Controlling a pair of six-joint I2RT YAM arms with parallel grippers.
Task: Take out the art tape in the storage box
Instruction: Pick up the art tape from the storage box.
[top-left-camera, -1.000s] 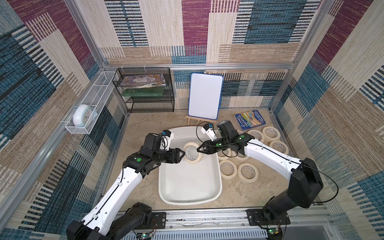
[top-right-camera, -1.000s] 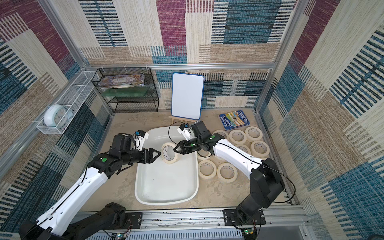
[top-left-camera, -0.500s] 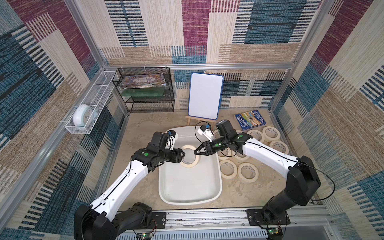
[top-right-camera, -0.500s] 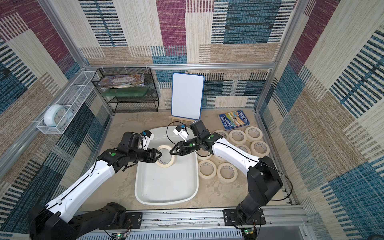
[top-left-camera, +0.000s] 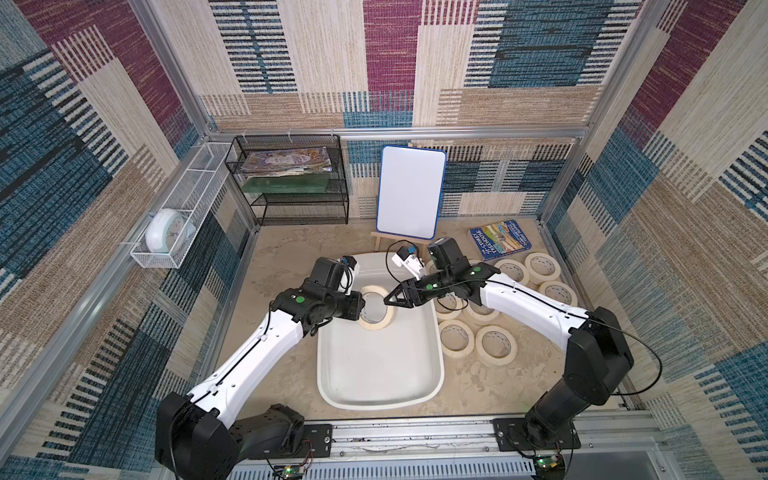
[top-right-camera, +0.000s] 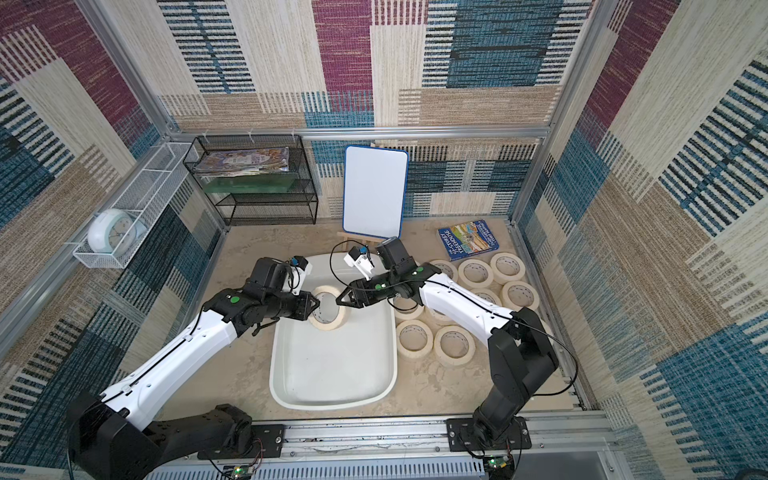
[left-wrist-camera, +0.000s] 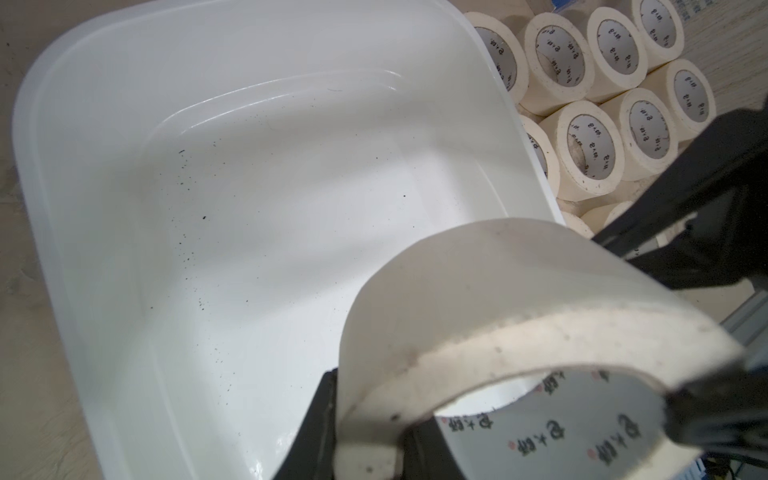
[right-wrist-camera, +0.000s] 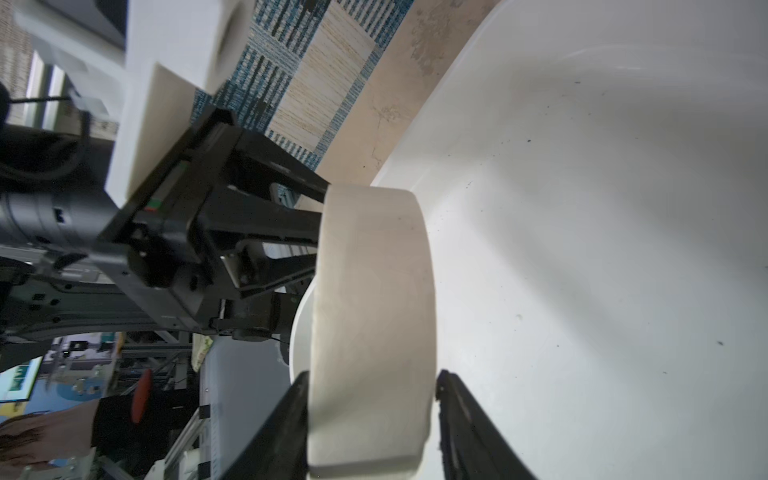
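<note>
The tape roll (top-left-camera: 374, 325) is in my left gripper, away from the other rolls. My right gripper should grip the tape roll's opposite side (top-left-camera: 390, 313) firmly before my left gripper opens.
One cream art tape roll (top-left-camera: 376, 320) (top-right-camera: 328, 322) hangs over the far end of the white storage box (top-left-camera: 380, 405) (top-right-camera: 332, 405). My left gripper (top-left-camera: 362, 309) (top-right-camera: 316, 306) is shut on the roll's wall; in the left wrist view the left gripper (left-wrist-camera: 370, 428) has one finger inside the roll (left-wrist-camera: 498, 291) and one outside. My right gripper (top-left-camera: 388, 300) (top-right-camera: 340, 300) is open. In the right wrist view the right gripper (right-wrist-camera: 372, 376) has its jaws astride the roll (right-wrist-camera: 374, 311), with a gap on one side. The rest of the box (left-wrist-camera: 33, 124) (right-wrist-camera: 582, 249) holds nothing.
Several more tape rolls (top-left-camera: 494, 347) (top-right-camera: 455, 345) (left-wrist-camera: 590, 149) lie on the table right of the box. A blue book (top-left-camera: 500, 241), a whiteboard on an easel (top-left-camera: 411, 191), a black wire shelf (top-left-camera: 291, 183) and a white wire basket with a clock (top-left-camera: 166, 232) line the back and left.
My left gripper came in from the left and shut on the roll's wall. My right gripper, which was shut on the roll, has opened its jaws.
</note>
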